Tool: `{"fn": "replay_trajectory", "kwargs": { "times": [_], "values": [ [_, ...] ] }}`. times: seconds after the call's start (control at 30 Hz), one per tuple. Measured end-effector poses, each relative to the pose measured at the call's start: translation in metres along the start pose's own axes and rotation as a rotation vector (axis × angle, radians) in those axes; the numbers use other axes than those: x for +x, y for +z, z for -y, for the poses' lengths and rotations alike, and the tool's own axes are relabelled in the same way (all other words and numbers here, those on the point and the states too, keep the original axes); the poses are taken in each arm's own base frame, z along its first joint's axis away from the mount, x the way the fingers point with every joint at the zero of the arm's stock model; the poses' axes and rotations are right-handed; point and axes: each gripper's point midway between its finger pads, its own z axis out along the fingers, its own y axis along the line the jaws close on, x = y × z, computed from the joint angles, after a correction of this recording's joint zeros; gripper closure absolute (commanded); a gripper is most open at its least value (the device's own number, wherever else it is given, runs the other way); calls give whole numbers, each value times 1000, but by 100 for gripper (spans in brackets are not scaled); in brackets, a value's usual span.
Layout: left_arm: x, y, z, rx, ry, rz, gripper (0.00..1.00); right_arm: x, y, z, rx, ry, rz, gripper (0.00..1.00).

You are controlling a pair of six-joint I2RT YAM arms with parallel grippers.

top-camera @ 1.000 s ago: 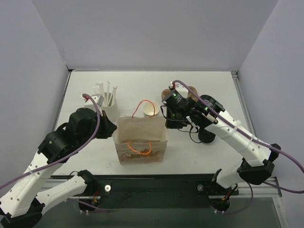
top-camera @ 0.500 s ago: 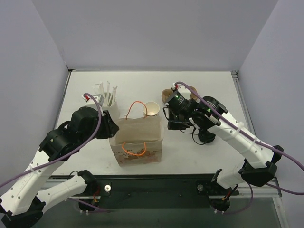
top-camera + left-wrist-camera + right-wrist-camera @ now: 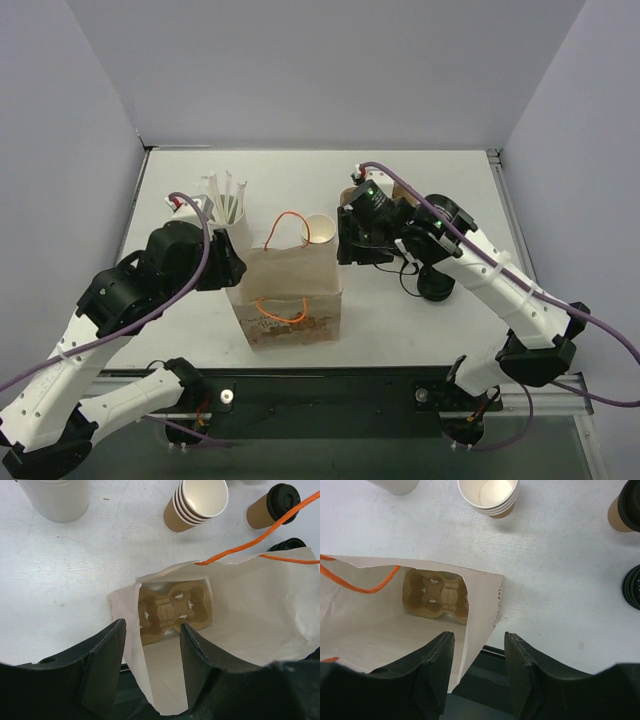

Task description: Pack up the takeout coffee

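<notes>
The bag's side (image 3: 132,611) stands loose between the fingers of my left gripper, so next I pinch it while my right gripper moves to the takeout coffee (image 3: 261,512).
The takeout coffee (image 3: 272,507), a tan cup with a black lid, stands on the table beyond the bag; it also shows at the right wrist view's upper right edge (image 3: 625,511). The white paper bag (image 3: 295,275) with orange handles stands open, a brown cup carrier (image 3: 172,610) on its floor. My left gripper (image 3: 152,630) is open, the bag's left wall (image 3: 131,645) loose between its fingers. My right gripper (image 3: 479,640) is open astride the bag's right wall (image 3: 485,615). In the top view they flank the bag, left gripper (image 3: 238,270) and right gripper (image 3: 345,252).
A nested stack of tan cups (image 3: 318,230) sits just behind the bag. A stack of black lids (image 3: 435,285) lies under the right arm. A white cup of stirrers (image 3: 228,215) stands at the back left. The table's near edge runs just below the bag.
Both grippers have opened and let go of the bag's side walls. The bag has shifted a little to the left and its mouth stays open.
</notes>
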Motion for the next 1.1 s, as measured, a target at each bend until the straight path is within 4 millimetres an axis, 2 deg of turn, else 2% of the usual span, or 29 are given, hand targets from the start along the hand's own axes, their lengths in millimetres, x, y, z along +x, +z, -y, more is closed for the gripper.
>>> {"fn": "replay_trajectory", "kwargs": {
  "times": [0.3,0.47,0.67,1.1],
  "values": [
    [2,8,0,-18,26,-20,43,2,33,-5,23,-44,-66,63],
    [3,20,-4,-67,45,-38,43,-4,43,-6,32,-58,-73,68],
    [7,31,-6,-103,73,-66,51,-10,47,-2,38,-67,-65,71],
    [12,29,-16,-146,91,-86,58,-12,48,0,34,-78,-68,72]
  ]
}}
